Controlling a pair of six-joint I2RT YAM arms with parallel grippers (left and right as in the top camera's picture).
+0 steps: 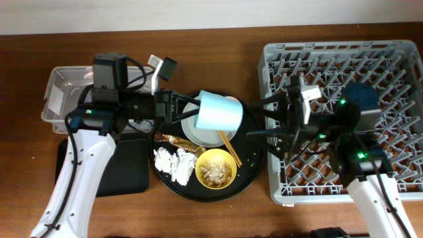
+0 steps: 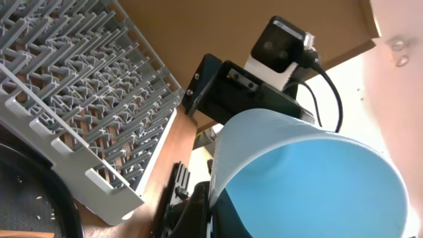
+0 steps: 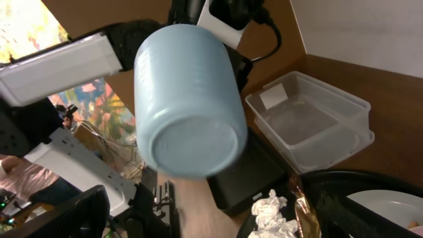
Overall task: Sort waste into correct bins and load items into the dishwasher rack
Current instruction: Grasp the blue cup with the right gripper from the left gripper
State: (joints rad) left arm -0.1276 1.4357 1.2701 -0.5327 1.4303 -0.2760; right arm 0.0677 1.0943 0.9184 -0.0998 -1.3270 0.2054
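Next, I take the cup by its base (image 1: 239, 116) with my right gripper, because my left gripper is pinching the light-blue cup's rim (image 1: 201, 110), which must face down in the rack.
My left gripper (image 1: 188, 110) is shut on the rim of a light-blue cup (image 1: 219, 111), holding it on its side above the round pale plate (image 1: 205, 135). In the left wrist view the cup's wall (image 2: 310, 178) is pinched by a dark finger (image 2: 254, 211). My right gripper (image 1: 263, 123) stands open just right of the cup, at the grey dishwasher rack's (image 1: 396, 59) left edge. Its wrist view faces the cup's base (image 3: 193, 142). Chopsticks (image 1: 230, 149), a yellow bowl (image 1: 216, 168) of food scraps, white tissues (image 1: 173, 164) and a gold wrapper (image 1: 173, 140) lie below.
All of these sit on a large round black tray (image 1: 254, 165). The clear tub (image 1: 61, 89) stands at the far left, with the shallow black tray (image 1: 129, 168) in front of it. A dark blue round part of my right arm is above the rack.
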